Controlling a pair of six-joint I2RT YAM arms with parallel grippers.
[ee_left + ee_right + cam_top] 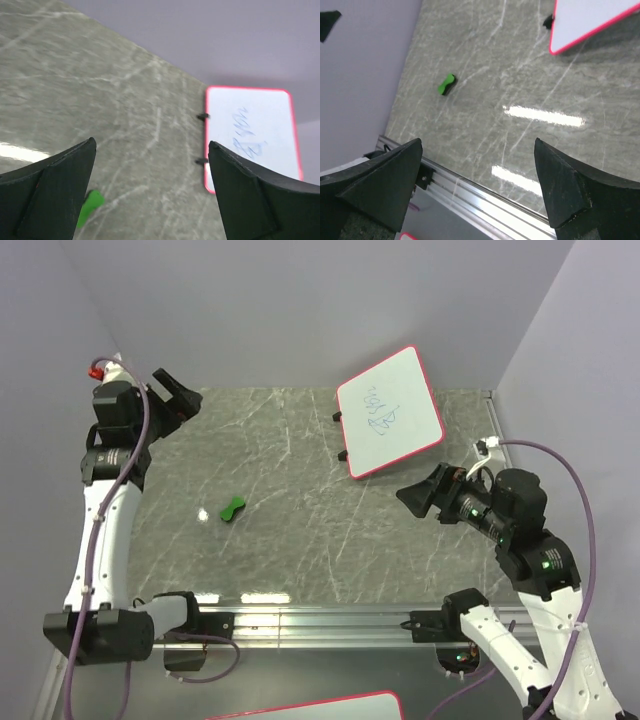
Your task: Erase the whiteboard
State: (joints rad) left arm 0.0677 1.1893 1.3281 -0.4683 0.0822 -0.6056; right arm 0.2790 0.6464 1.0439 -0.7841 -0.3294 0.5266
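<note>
The whiteboard's raised rim (439, 414) stands clear of the side wall, so my open right gripper carries on going to that rim (429, 386) and closes once its fingers straddle it.
The whiteboard (391, 410), white with a red-pink rim and blue scribbles, lies tilted at the back right of the table; it also shows in the left wrist view (250, 135) and in the right wrist view (590, 17). The green eraser (232, 508) lies on the table left of centre, seen too in the left wrist view (89, 207) and the right wrist view (446, 84). My left gripper (178, 398) is open and empty, raised at the back left. My right gripper (425, 495) is open and empty, raised near the board's front corner.
The grey marble-patterned table (290, 520) is walled by lilac panels at the back and sides. An aluminium rail (320, 620) runs along the near edge. Another red-rimmed board (310, 708) peeks out below the rail.
</note>
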